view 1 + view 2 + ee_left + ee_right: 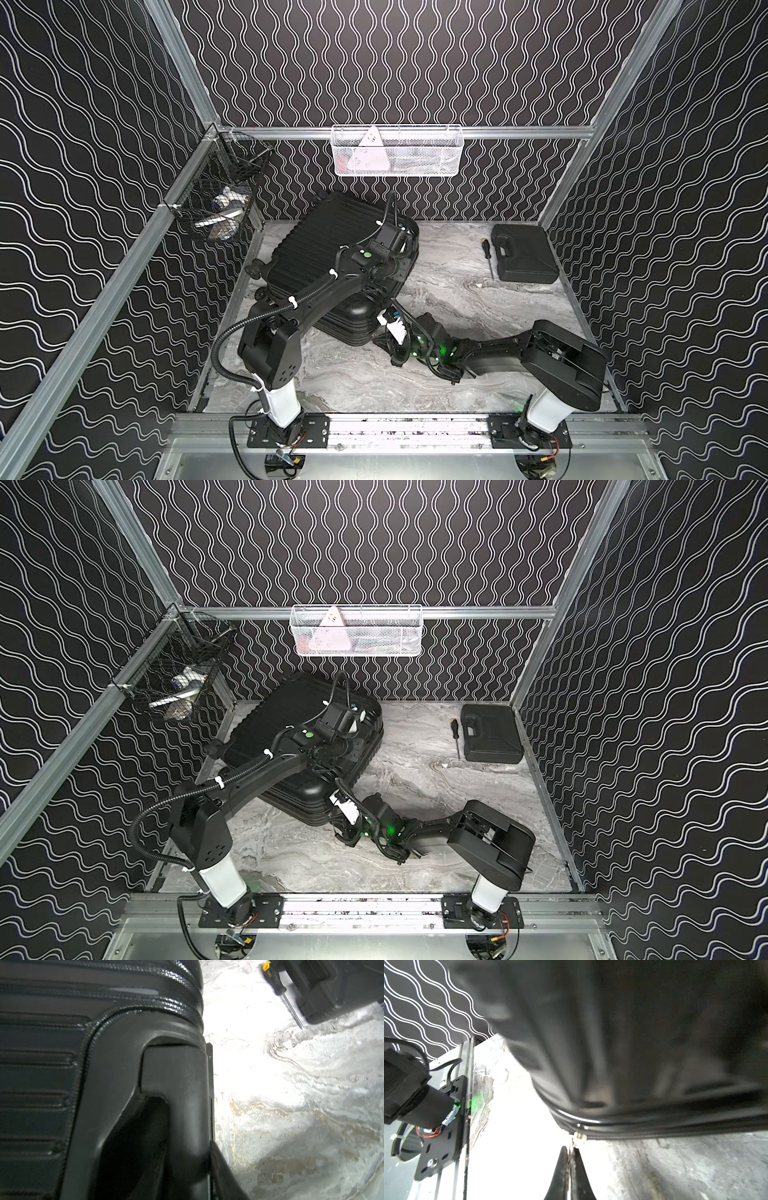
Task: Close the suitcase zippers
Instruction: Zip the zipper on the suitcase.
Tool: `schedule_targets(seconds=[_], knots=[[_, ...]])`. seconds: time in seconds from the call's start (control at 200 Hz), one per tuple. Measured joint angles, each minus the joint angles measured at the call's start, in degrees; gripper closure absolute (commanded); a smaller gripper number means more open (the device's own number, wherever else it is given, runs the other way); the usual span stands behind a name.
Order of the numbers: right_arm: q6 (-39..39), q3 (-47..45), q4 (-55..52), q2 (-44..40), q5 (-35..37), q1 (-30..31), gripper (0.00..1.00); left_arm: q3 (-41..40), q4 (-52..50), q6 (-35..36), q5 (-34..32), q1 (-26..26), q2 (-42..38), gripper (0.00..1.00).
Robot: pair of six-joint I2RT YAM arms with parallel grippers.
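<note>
My left gripper on the suitcase's handle (182,1080) crowds the suitcase's corner my right gripper must zip round, so my left gripper should steady the suitcase at its wheeled end (270,273).
The black ribbed suitcase (324,245) (282,721) lies flat at the back left of the marble table. My left gripper (397,269) (345,746) (178,1118) reaches over the shell and is shut on the suitcase's handle (176,1076) at its right-hand edge. A textured ridge of the shell (87,1047) curves round the corner beside the handle. My right gripper (377,337) (335,818) (571,1151) sits low at the suitcase's near corner, shut on a thin metal zipper pull (573,1146). The pull hangs from a silver slider (579,1137) on the zipper track (654,1135).
A smaller flat black tool case (524,253) (332,991) lies at the back right, with a screwdriver (487,257) (276,982) beside it. A white mesh basket (397,151) hangs on the back rail and a black wire basket (220,195) on the left rail.
</note>
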Motion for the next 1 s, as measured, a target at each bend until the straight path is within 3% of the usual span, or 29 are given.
schedule_targets(seconds=[0.626, 0.831, 0.891, 0.996], knots=[[-3.41, 8.50, -8.50, 3.30, 8.61, 5.97, 1.00, 0.90, 5.20, -3.80, -4.52, -0.07, 3.65, 1.00], [-2.80, 4.68, -6.01, 1.33, 9.62, 5.53, 1.00, 4.17, 6.80, -5.03, -2.73, 0.13, 5.03, 0.26], [-2.54, 2.80, -4.90, 0.07, 7.48, 4.63, 1.00, 6.29, 5.27, -5.29, 0.50, 0.39, 5.49, 0.16], [0.09, -0.55, -2.75, -2.32, 3.91, 1.53, 1.00, 8.92, 1.18, -4.39, 3.89, 0.55, 4.13, 0.10]])
